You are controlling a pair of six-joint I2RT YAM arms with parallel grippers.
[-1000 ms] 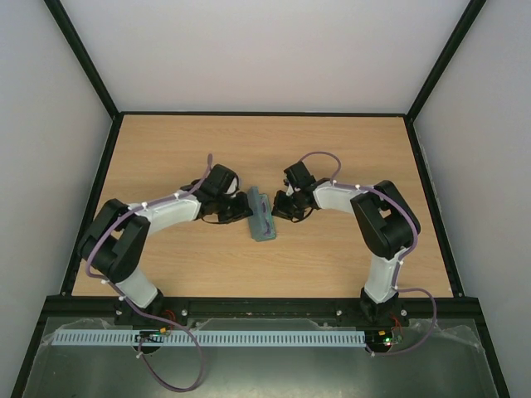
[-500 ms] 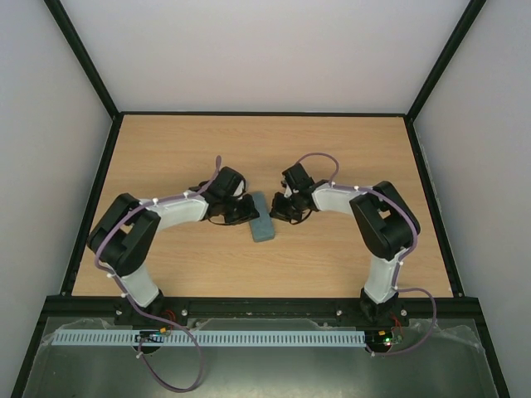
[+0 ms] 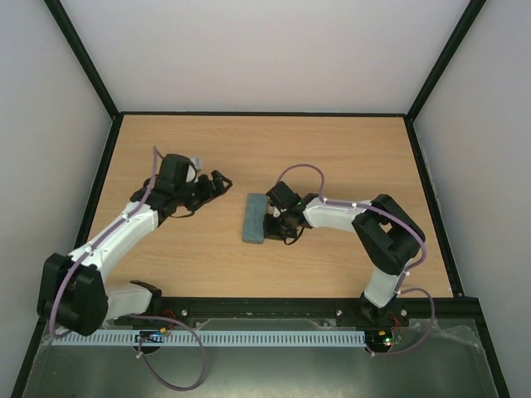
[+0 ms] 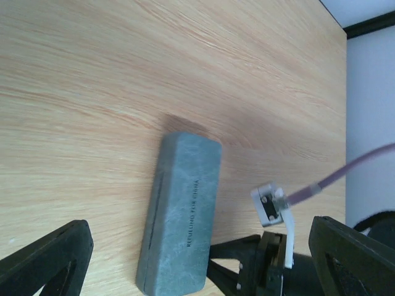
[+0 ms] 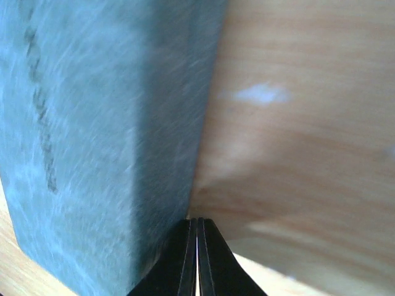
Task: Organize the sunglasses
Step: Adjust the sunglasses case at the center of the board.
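Note:
The case's near end (image 3: 252, 239) is pointing at the front rail, so my right gripper needs to push on the case's long side (image 3: 263, 225) until the case is parallel to the rail.
The grey-blue case (image 3: 255, 217) lies shut and flat on the wooden table, with printed lettering on its lid (image 4: 182, 209). The sunglasses show in no view. My left gripper (image 3: 216, 181) hangs open, well to the left of the case and pointing at it; in the left wrist view its two fingers (image 4: 52, 259) stand wide apart at the bottom corners. My right gripper (image 3: 270, 222) is shut with nothing in it. Its tips (image 5: 197, 223) sit low at the table, right against the case's long side (image 5: 92, 123).
Black rails border the light wood table (image 3: 348, 149) on all sides, with white walls beyond. The right arm's wrist and purple cable (image 4: 345, 176) show beside the case in the left wrist view. Nothing else stands on the table.
The case's lid went from raised to shut. My left gripper opened and drew back to the left, away from the case. My right gripper slid nearer and left, staying at the case's side.

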